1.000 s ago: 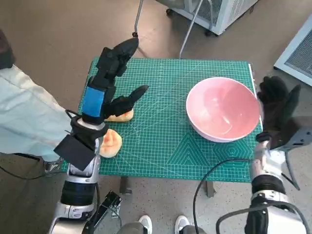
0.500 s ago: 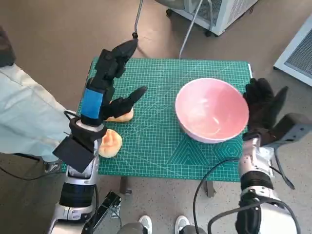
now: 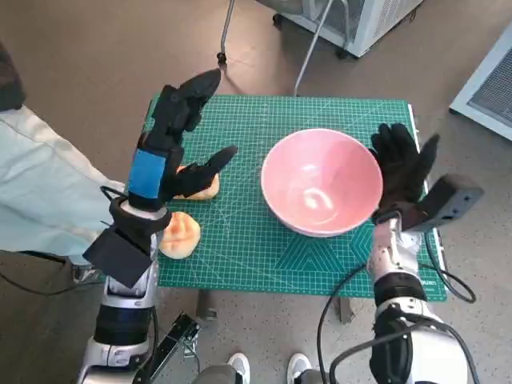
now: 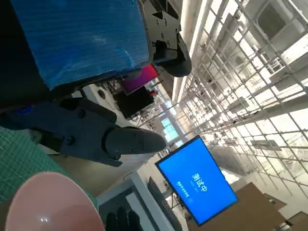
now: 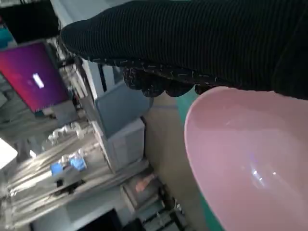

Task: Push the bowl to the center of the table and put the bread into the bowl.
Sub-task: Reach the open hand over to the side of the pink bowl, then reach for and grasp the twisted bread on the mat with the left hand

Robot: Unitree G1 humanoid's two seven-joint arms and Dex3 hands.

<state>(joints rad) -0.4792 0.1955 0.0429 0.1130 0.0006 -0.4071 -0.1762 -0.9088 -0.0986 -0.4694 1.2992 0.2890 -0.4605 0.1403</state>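
Note:
I should expect a long loaf when I lift it, because golden-brown bread (image 3: 205, 190) shows on both sides of my left gripper's thumb (image 3: 206, 170).
The pink bowl (image 3: 321, 182) sits on the green cutting mat (image 3: 240, 256), a little right of its middle; it also shows in the left wrist view (image 4: 48, 204) and the right wrist view (image 5: 245, 159). My gloved right hand (image 3: 402, 172) stands upright with fingers spread, its palm against the bowl's right wall. Two pieces of bread lie at the mat's left: one (image 3: 202, 188) partly under my left hand, the other (image 3: 179, 235) near the front edge. My left hand (image 3: 174, 136) hovers above them, fingers apart, holding nothing.
The mat covers the small table. Metal chair legs (image 3: 226, 32) and a white appliance (image 3: 360, 20) stand on the floor behind it. A person's pale sleeve (image 3: 40, 192) is at the left. Feet (image 3: 268, 368) show below the table's front edge.
My right hand has pushed the bowl leftward, from the mat's right edge toward its middle. The left hand has barely moved.

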